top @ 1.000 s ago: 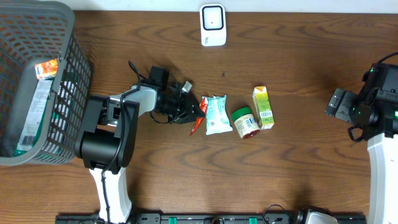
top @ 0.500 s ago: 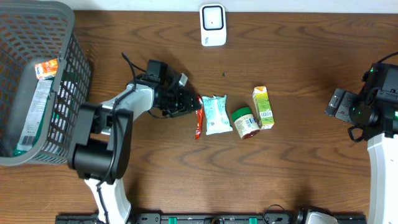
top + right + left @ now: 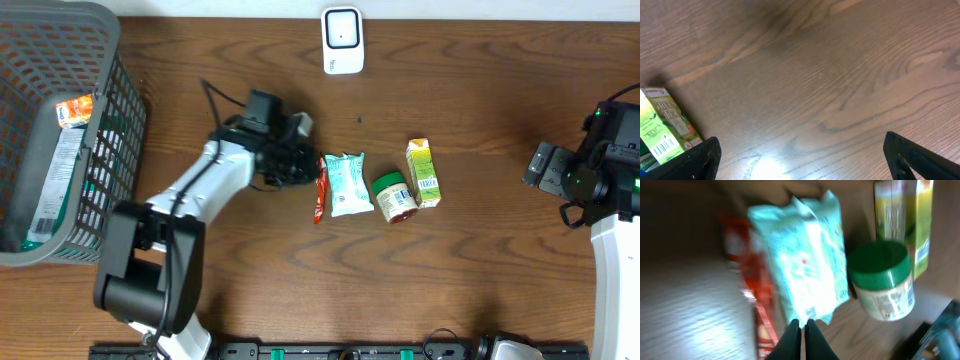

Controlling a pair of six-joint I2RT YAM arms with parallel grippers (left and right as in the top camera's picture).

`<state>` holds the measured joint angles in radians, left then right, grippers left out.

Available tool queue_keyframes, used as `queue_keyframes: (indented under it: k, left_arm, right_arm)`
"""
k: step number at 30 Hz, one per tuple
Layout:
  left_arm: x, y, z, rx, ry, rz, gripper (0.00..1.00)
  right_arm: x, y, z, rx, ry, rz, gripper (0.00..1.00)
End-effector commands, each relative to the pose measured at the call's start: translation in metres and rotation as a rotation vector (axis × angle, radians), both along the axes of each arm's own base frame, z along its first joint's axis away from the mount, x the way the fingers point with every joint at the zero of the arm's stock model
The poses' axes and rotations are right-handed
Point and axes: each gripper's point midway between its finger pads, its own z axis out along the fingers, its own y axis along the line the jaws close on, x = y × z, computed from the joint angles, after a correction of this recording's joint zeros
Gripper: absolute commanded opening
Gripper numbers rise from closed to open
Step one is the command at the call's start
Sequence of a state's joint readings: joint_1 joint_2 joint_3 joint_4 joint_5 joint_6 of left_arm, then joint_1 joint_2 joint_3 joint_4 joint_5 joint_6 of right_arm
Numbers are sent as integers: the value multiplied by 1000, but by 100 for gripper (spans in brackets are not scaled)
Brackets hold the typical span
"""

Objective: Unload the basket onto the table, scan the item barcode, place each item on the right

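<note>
The left gripper's fingers are shut and empty beside the red sachet (image 3: 759, 282), so the robot should open them and lower them on both sides of the sachet's body (image 3: 320, 192) before it lifts the sachet.
Four items lie in a row mid-table: a red sachet (image 3: 320, 187), a pale blue packet (image 3: 349, 184), a green-lidded jar (image 3: 394, 195) and a green-yellow carton (image 3: 423, 172). The white scanner (image 3: 342, 40) stands at the far edge. My left gripper (image 3: 304, 163) hovers just left of the sachet. In the blurred left wrist view the left gripper (image 3: 801, 325) is shut with nothing between its fingers, its tips by the near edge of the packet (image 3: 807, 265) and beside the sachet (image 3: 747, 285). My right gripper (image 3: 543, 165) stands open far right, over bare wood in its wrist view (image 3: 802, 155).
A grey mesh basket (image 3: 115, 110) with several packages inside fills the left end of the table. The jar (image 3: 882, 280) and carton (image 3: 905, 220) lie close together. The carton's barcode side (image 3: 662, 125) shows at the left edge of the right wrist view.
The red sachet went from tilted at my left fingertips to lying straight beside the blue packet. My left gripper drew back slightly and closed empty. The right arm stayed still.
</note>
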<state>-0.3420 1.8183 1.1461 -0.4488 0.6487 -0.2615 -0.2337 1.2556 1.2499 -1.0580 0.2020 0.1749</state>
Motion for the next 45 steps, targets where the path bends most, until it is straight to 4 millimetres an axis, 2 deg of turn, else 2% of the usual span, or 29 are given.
queue_keyframes:
  k: [1,7,9,10,11,17,24,45]
  left_arm:
    - [-9,-2,-22,108,-12,-35,8]
    - [1,14,-35,287,-84,0,9]
    - [0,19,-38,338,-95,4,17]
    - [-1,19,-39,352,-100,0,26]
    - [-1,17,-39,354,-102,-4,27]
    - [-6,11,-42,357,-98,-25,28]
    - [-7,16,-52,392,-84,-22,28]
    - [-8,17,-55,391,-81,-7,29]
  right_arm:
    - [-1,-2,4,-11,-6,-1,99]
    - [-1,-2,4,-11,-6,-1,99]
    - [-1,-2,4,-11,-6,-1,99]
    - [-1,-2,4,-11,-6,-1,99]
    - [-1,-2,4,-11,-6,-1,99]
    - [-1,-2,4,-11,-6,-1,99]
    - [-1,-2,4,-11,-6,-1,99]
    - [-1,-2,4,-11,-6,-1,99]
